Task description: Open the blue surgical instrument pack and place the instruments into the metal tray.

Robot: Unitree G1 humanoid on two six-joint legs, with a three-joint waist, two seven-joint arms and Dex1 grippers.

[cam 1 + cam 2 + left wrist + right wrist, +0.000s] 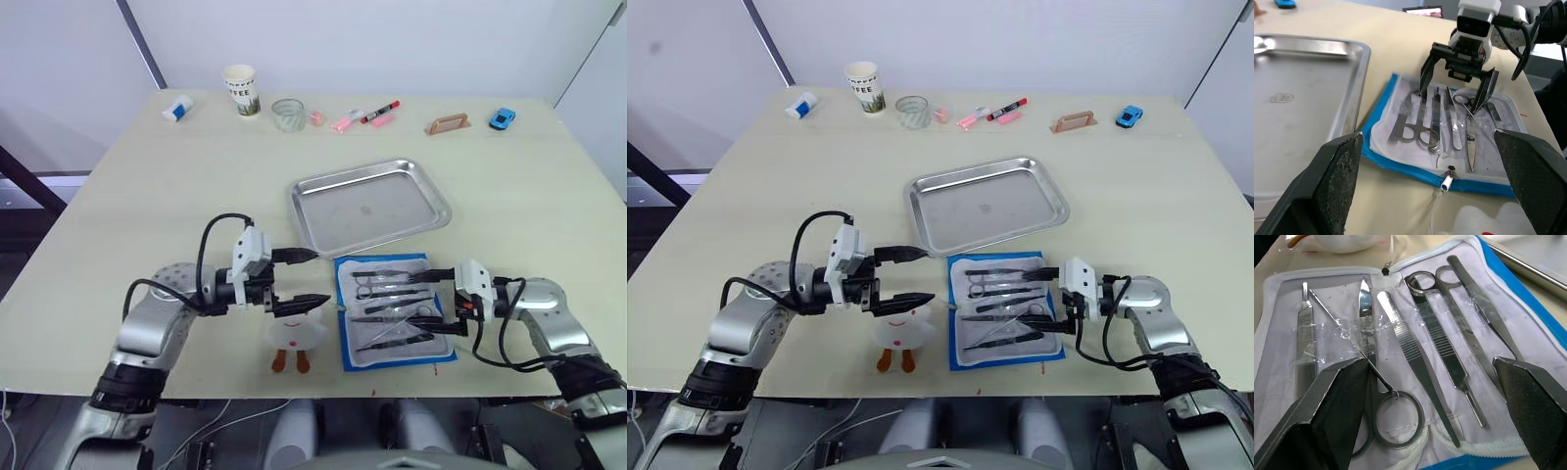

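Observation:
My gripper is to lift the instrument [1404,115], and it will come out from under the plastic alone, because the flat metal instrument's wide end [1398,129] lies on top of the scissors' finger ring.
The blue surgical instrument pack [443,352] lies open and flat near the table's front edge, its whitish lining up. Several instruments [1420,347], scissors and forceps, lie side by side in it under clear plastic. My right gripper [411,304] hovers over the pack's right half, open, one finger to each side of the instruments and nothing held. My left gripper [319,277] is open just left of the pack, above a white plush toy [294,336]. The metal tray [370,206] sits empty just behind the pack.
Along the far edge stand a paper cup [241,90], a small glass [287,114], red and pink markers [377,113], a brown handle [448,123], a blue toy car [502,118] and a white-and-blue item [177,109].

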